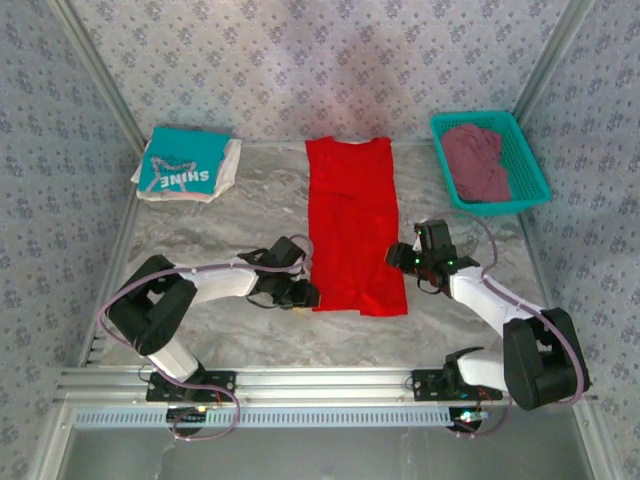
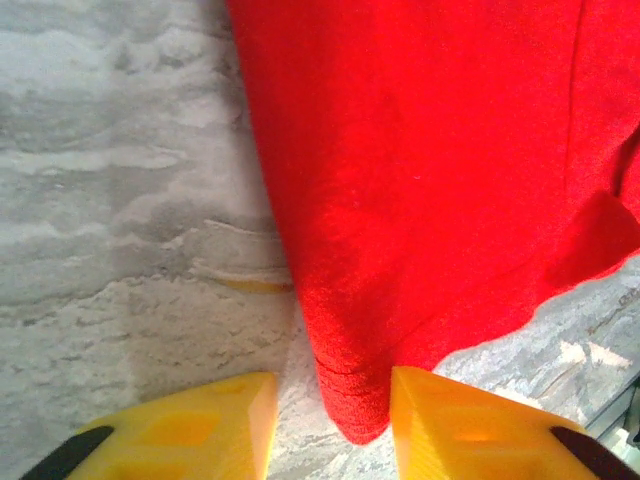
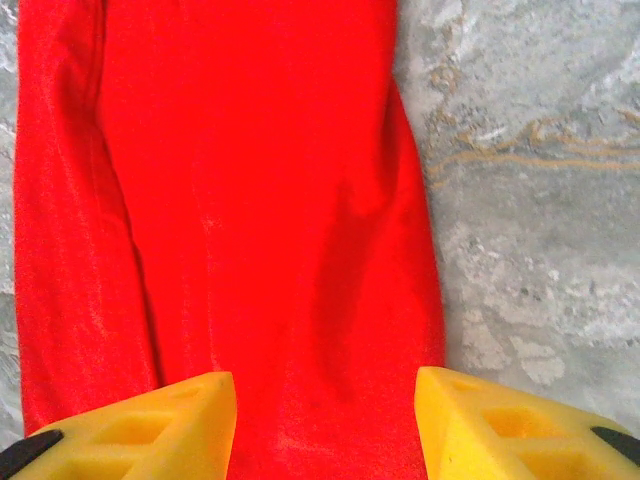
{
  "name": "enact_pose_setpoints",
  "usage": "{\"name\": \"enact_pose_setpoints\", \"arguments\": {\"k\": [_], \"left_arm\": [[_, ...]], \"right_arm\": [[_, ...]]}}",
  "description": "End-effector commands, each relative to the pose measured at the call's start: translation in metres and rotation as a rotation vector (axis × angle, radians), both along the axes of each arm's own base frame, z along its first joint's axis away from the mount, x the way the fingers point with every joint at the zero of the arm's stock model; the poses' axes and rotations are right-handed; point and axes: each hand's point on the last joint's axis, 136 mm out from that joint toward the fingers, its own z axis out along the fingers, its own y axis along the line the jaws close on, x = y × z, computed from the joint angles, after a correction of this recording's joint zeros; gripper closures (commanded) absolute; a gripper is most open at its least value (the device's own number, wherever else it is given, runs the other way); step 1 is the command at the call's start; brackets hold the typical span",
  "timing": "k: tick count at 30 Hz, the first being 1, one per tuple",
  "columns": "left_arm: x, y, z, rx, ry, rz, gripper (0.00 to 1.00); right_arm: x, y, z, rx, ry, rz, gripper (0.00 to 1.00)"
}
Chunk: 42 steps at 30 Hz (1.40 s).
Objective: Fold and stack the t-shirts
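The red t-shirt's near end (image 1: 360,300) will fold over with the side flaps (image 1: 326,245) tucked inside when I bring it toward the collar, because the flaps lie flat along the red t-shirt.
The bright red t-shirt (image 1: 352,225) lies flat mid-table, folded into a long strip. My left gripper (image 1: 305,295) sits at its near-left corner. In the left wrist view that red corner (image 2: 360,400) lies between the yellow fingers of the left gripper (image 2: 332,385), touching the right one, with a gap to the left one. My right gripper (image 1: 400,258) is at the strip's right edge. Its jaws (image 3: 325,378) stand part open over the red cloth (image 3: 260,200). The teal "SHINE" t-shirt (image 1: 183,165) lies folded on the white t-shirt (image 1: 228,165) at the back left. The maroon t-shirt (image 1: 478,160) is crumpled in a basket.
The teal plastic basket (image 1: 530,150) stands at the back right corner. Patterned walls close the table's left, right and far sides. A metal rail (image 1: 320,382) with both arm bases runs along the near edge.
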Motion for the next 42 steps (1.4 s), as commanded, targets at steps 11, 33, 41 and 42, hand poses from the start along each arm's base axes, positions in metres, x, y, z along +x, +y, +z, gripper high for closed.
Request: {"name": "enact_pose_setpoints", "arguments": {"k": [11,33,41,42], "left_arm": [[0.011,-0.008,-0.002,0.006,-0.072,-0.011,0.9],[0.011,0.025,0.001,0.06,-0.118,0.063,1.0],[0.012,0.027,0.001,0.055,-0.127,0.073,1.0],[0.011,0.028,0.0,0.054,-0.126,0.074,1.0]], "right_arm": [[-0.086,-0.014,-0.036,-0.008,0.224,-0.03,0.49],[-0.099,0.015,-0.042,0.16,0.346,0.025,0.74],[-0.107,0.02,-0.047,0.161,0.361,0.038,0.68],[-0.107,0.021,-0.049,0.159,0.361,0.042,0.69]]}}
